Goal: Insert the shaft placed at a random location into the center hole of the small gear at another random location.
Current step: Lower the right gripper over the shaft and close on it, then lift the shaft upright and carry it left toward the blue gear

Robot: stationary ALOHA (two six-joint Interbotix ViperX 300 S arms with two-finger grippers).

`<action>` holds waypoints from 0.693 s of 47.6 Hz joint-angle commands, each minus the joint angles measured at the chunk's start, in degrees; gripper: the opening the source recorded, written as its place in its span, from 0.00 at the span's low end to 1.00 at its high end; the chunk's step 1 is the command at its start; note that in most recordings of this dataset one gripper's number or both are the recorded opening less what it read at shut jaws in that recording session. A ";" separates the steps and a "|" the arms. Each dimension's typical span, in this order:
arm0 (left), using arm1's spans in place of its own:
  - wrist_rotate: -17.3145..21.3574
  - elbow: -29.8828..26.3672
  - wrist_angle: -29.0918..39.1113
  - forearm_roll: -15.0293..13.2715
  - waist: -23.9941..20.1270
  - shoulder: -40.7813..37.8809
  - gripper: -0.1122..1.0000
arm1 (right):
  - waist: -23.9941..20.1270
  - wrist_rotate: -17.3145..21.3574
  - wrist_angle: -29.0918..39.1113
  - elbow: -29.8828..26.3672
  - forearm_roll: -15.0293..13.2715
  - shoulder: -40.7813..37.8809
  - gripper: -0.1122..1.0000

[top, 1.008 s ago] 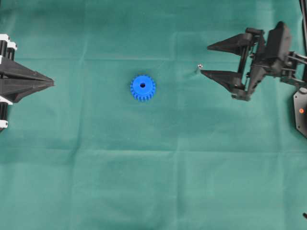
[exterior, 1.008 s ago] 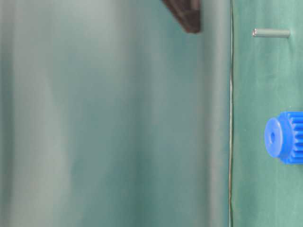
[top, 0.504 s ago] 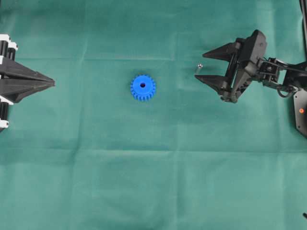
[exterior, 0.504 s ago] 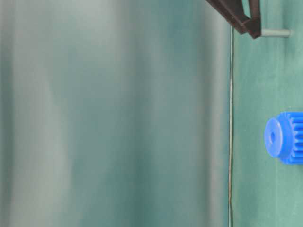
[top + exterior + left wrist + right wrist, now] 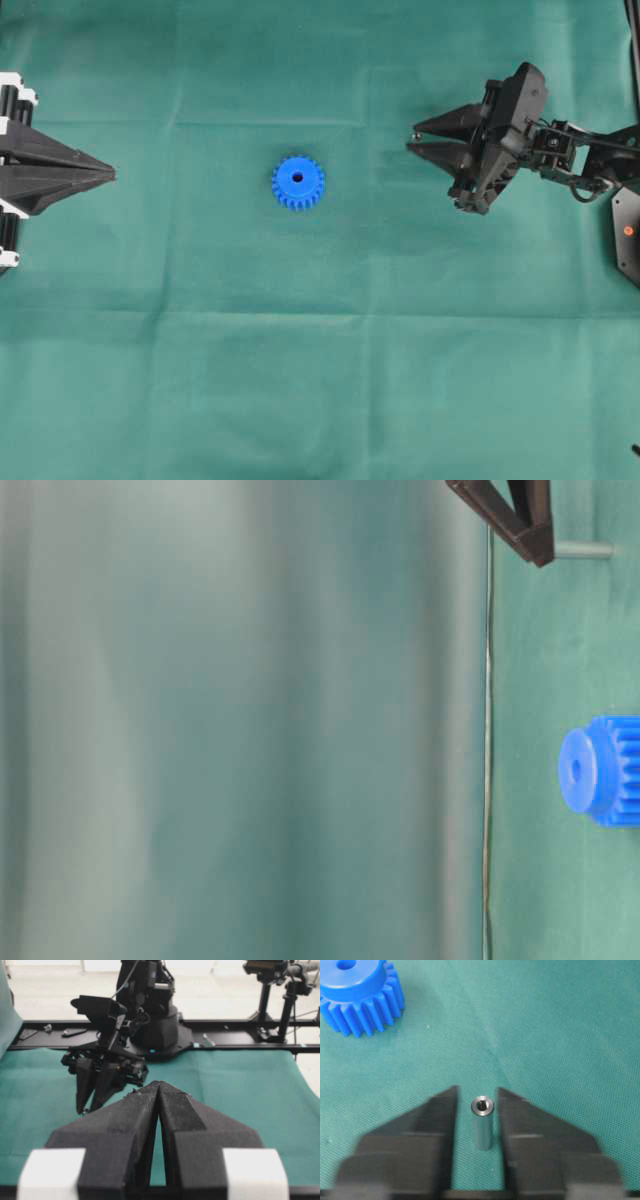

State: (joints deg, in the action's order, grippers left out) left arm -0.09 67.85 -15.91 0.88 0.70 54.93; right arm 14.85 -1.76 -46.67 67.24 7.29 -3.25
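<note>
I expect the short shaft to sink nearly to its tip when I insert it, because it looks about as tall as the small gear.
The small gear is bright blue and lies flat on the green cloth near the middle, with its dark center hole facing up. It also shows in the right wrist view and the table-level view. The shaft is a short silvery pin standing upright on the cloth. My right gripper is open, with one finger on each side of the shaft and a narrow gap on both sides. From overhead the right gripper hides most of the shaft. My left gripper is shut and empty at the far left.
Green cloth covers the whole table. The right arm's black base sits at the right edge. A black frame rail runs along the far side in the left wrist view.
My right gripper has moved left and down onto the shaft, and its jaws have narrowed around it. The gear, the shaft and the left gripper have not moved.
</note>
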 commanded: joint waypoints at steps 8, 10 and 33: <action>-0.09 -1.23 0.18 0.18 -0.09 -0.44 0.10 | 0.26 -0.44 -0.62 -0.88 0.18 0.53 0.22; -0.18 -1.23 0.35 0.09 -0.09 -0.44 0.10 | 0.26 -0.44 -0.62 -0.88 0.18 0.44 0.22; -0.26 -1.32 0.44 0.09 -0.09 -0.44 0.10 | 0.26 -1.76 10.46 -2.29 0.09 12.57 0.22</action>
State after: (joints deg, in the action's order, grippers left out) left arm -0.26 67.76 -15.12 0.88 0.70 54.93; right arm 14.85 -2.29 -39.55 66.53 7.29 5.45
